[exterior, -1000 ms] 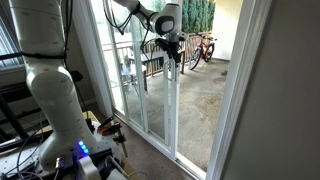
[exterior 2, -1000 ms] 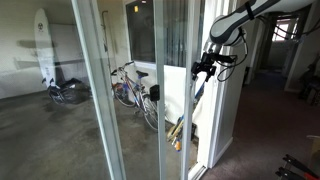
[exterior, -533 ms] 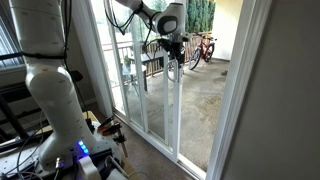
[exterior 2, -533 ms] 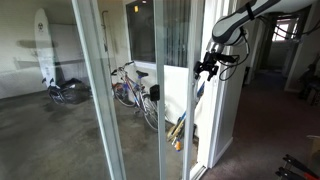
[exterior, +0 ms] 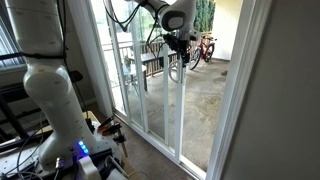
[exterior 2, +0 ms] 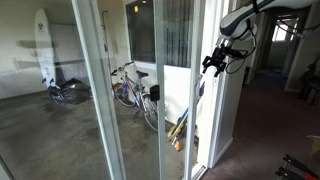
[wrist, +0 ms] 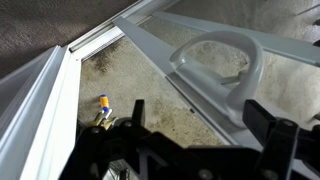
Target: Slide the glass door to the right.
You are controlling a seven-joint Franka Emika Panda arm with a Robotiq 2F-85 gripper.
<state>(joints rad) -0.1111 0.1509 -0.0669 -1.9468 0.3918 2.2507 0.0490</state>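
Note:
The pull handle's outer curve (wrist: 252, 75) is in line with the end of one finger. Next, my gripper moves over and puts its fingers on both sides of the whole handle (wrist: 205, 82) before it slides the glass door.
The glass door (exterior: 181, 110) is a tall clear panel in a narrow white frame. In the wrist view its white stile (wrist: 160, 58) runs diagonally and carries a D-shaped pull handle (wrist: 222, 55). My gripper (wrist: 200, 115) is open, its two black fingers on either side of the stile just short of the handle. I cannot tell whether a finger touches the handle. In both exterior views the gripper (exterior: 178, 45) (exterior 2: 215, 62) sits high on the door's stile at handle height.
A wide white jamb (exterior: 238, 90) stands to the right of the opening. Bicycles (exterior: 203, 47) (exterior 2: 130, 85) and a surfboard (exterior 2: 40, 45) are outside on the concrete patio. The robot's white base (exterior: 55, 100) stands by the door. A small yellow-and-blue object (wrist: 103, 103) lies on the ground.
The gripper has moved to the right in both exterior views, and the door's stile has shifted a little to the right with it.

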